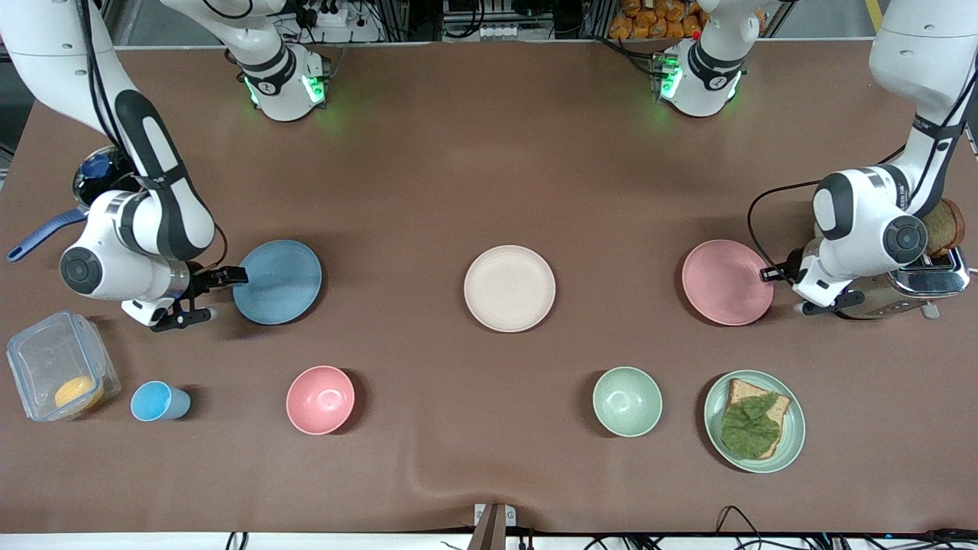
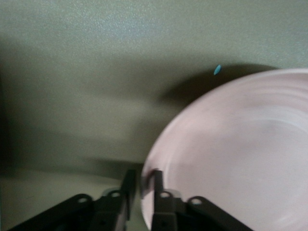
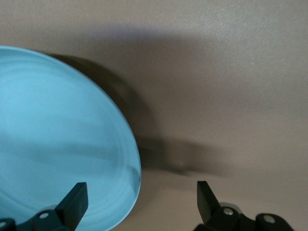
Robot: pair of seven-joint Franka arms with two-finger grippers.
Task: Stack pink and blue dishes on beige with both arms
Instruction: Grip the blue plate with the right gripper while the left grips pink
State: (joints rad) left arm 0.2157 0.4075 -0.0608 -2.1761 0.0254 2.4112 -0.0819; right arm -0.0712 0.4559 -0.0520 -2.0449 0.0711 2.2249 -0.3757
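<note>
The blue plate looks just as wide as the beige plate and pink plate, so I expect it to cover nearly all of both when I lower it onto them.
The beige plate lies flat at the middle of the table. Toward the left arm's end lies the pink plate, and my left gripper is at its rim. In the left wrist view the left gripper is closing on the pink plate, with the rim between the two fingers. The blue plate lies toward the right arm's end. My right gripper is open at its edge. In the right wrist view the right gripper has one finger over the blue plate and the other over the table.
Nearer the front camera stand a blue cup, a pink bowl, a green bowl and a green plate with bread and a leaf. A clear container sits by the right arm. A toaster stands beside the left arm.
</note>
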